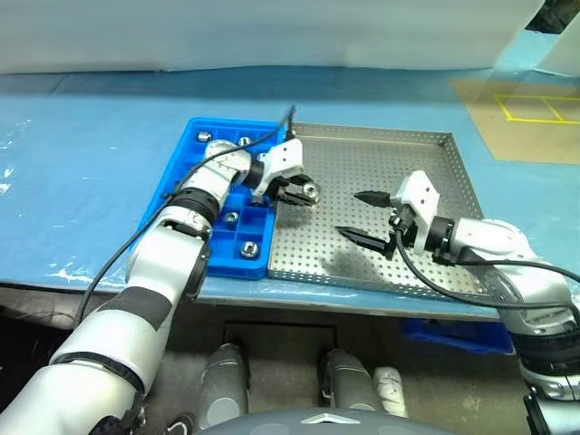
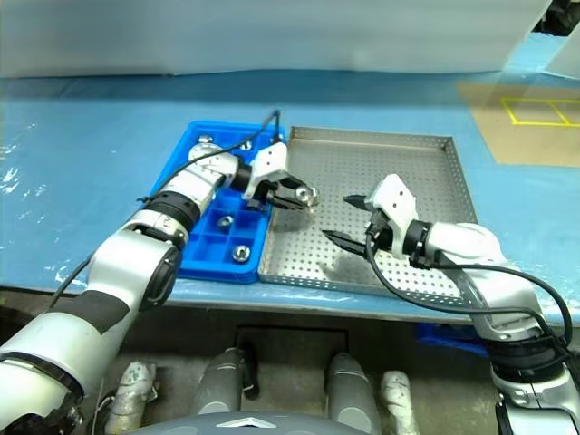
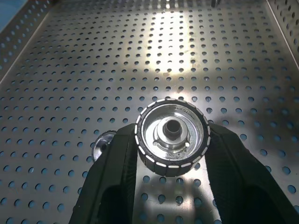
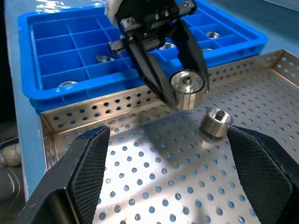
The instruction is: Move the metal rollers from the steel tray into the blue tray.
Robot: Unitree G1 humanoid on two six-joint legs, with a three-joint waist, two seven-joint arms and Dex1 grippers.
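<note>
The fingers of my left gripper have the metal roller [image 4: 188, 89] upright between them, so they should keep going to the blue tray's empty front-row compartment, second from the left, and let go inside it.
My left gripper [image 1: 306, 192] is shut on a metal roller [image 3: 172, 136], held just above the left part of the steel tray [image 1: 381, 134], close to the blue tray's edge. A second roller [image 4: 216, 122] lies loose on the perforated floor right beneath it. To the left, touching the steel tray, sits the blue tray [image 1: 237, 268] with several rollers in its compartments, one near the front [image 1: 249, 248]. My right gripper [image 1: 351, 215] hovers open over the middle of the steel tray, pointing toward the left gripper, with nothing between its fingers.
Both trays rest near the front edge of a table covered in blue sheet [image 1: 82, 172]. A brown board with yellow tape [image 1: 521, 122] lies at the back right. A black cable [image 1: 227, 156] runs along my left arm over the blue tray.
</note>
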